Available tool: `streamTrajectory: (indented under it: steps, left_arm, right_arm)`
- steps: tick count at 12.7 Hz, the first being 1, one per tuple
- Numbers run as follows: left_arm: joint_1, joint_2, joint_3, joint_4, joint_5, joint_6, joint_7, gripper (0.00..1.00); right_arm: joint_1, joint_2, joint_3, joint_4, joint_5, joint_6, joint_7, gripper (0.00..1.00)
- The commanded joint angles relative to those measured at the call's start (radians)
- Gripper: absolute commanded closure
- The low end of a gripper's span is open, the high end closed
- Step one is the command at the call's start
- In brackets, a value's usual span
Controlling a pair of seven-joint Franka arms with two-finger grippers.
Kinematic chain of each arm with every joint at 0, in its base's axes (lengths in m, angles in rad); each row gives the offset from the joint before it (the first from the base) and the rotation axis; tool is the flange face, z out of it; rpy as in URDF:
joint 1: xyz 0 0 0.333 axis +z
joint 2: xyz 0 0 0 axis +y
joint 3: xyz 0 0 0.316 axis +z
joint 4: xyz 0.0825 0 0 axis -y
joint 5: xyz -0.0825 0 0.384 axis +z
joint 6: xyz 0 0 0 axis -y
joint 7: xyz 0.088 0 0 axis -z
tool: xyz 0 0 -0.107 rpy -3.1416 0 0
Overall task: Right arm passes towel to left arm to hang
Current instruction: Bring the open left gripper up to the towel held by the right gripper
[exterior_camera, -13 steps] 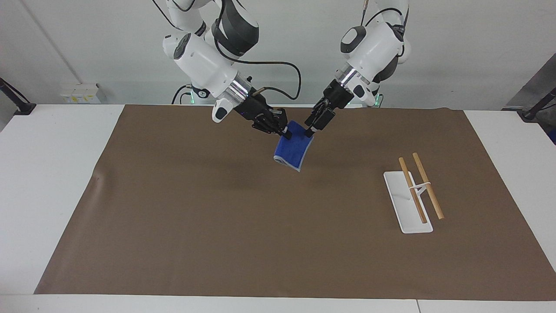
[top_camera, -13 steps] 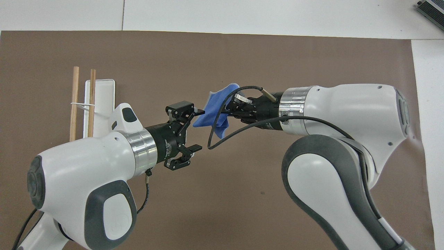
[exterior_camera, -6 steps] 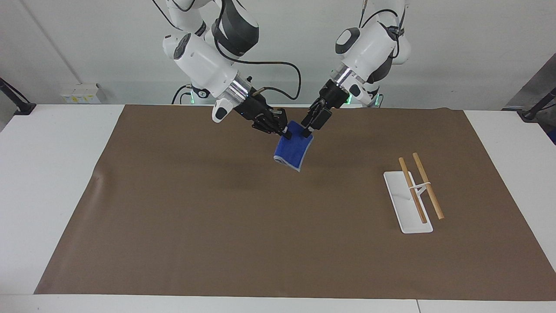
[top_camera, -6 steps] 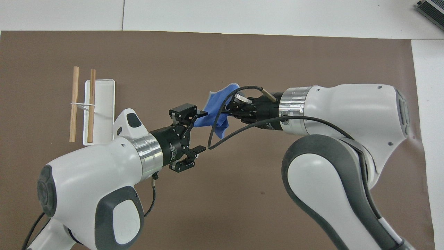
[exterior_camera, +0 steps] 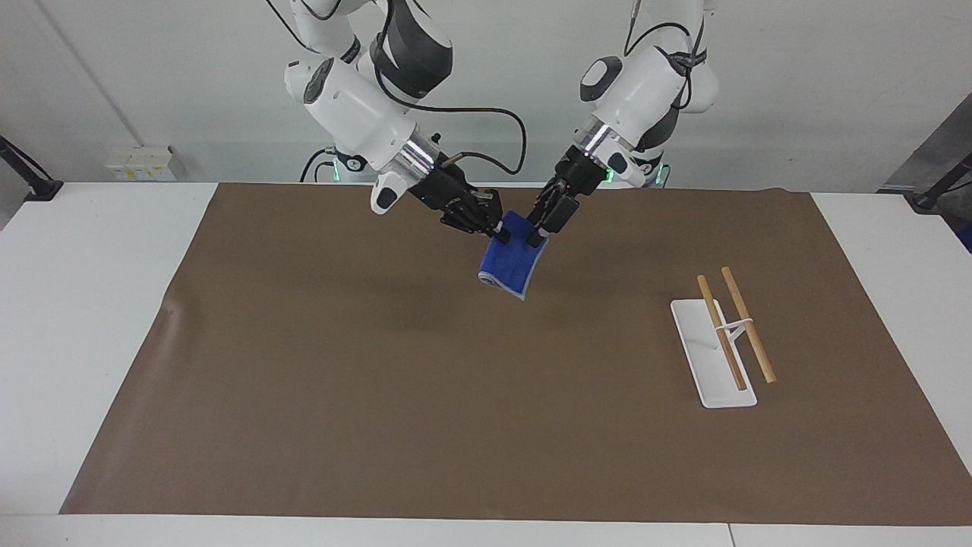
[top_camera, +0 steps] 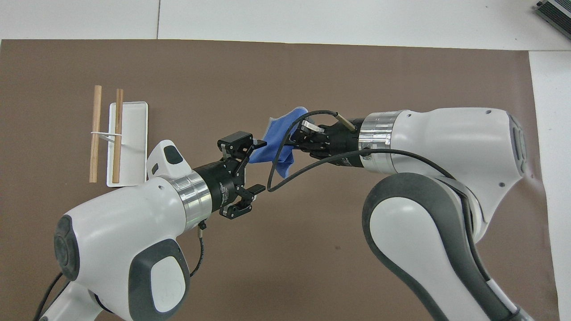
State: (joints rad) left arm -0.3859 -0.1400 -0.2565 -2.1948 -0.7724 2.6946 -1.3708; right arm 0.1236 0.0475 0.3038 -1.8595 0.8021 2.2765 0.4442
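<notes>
The two wooden rods (top_camera: 117, 138) run side by side, close together. The blue towel (top_camera: 275, 137) will therefore span both and stay draped when I lay it over them.
My right gripper (exterior_camera: 497, 230) is shut on the upper edge of the blue towel (exterior_camera: 511, 266) and holds it in the air over the brown mat, toward the robots' end. The towel hangs down from it, and in the overhead view it (top_camera: 277, 136) shows bunched at the right gripper (top_camera: 295, 139). My left gripper (exterior_camera: 538, 234) is open at the towel's other upper corner. From above, the left gripper (top_camera: 259, 166) has one finger (top_camera: 256, 144) over the towel's edge and the other apart from it.
The rack (exterior_camera: 714, 353) with a white base and two wooden rods stands on the mat toward the left arm's end, also in the overhead view (top_camera: 128, 133). The brown mat (exterior_camera: 364, 395) covers most of the white table.
My left gripper has moved closer to the towel's corner, still open. The right gripper and the towel have stayed in place.
</notes>
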Motion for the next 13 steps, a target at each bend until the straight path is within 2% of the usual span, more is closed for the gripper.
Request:
streamTrajectory:
  steps: [1, 2, 4, 11, 12, 13]
  left_arm:
    - [-0.019, -0.006, 0.013, -0.017, -0.021, 0.021, -0.001, 0.09]
    - [-0.019, -0.006, 0.013, -0.017, -0.021, 0.018, -0.004, 0.26]
    - [-0.021, -0.006, 0.013, -0.017, -0.021, 0.013, -0.004, 0.46]
    - [-0.013, -0.006, 0.014, -0.019, -0.021, 0.013, 0.01, 0.96]
    - [-0.013, -0.006, 0.014, -0.019, -0.021, 0.013, 0.01, 1.0]
    - [-0.011, -0.006, 0.014, -0.017, -0.021, 0.013, 0.01, 1.0]
  right_arm:
    - [-0.005, 0.0, 0.002, 0.008, 0.002, -0.008, -0.012, 1.0]
    - [-0.005, 0.0, 0.002, 0.008, 0.0, -0.008, -0.012, 1.0]
    - [-0.005, -0.001, 0.002, 0.006, -0.004, -0.008, -0.012, 1.0]
    - [-0.005, -0.003, 0.0, 0.003, -0.021, -0.009, -0.01, 1.0]
    - [-0.005, -0.003, -0.002, 0.003, -0.046, -0.011, -0.01, 1.0]
    - [-0.007, -0.003, -0.002, 0.003, -0.063, -0.012, -0.01, 1.0]
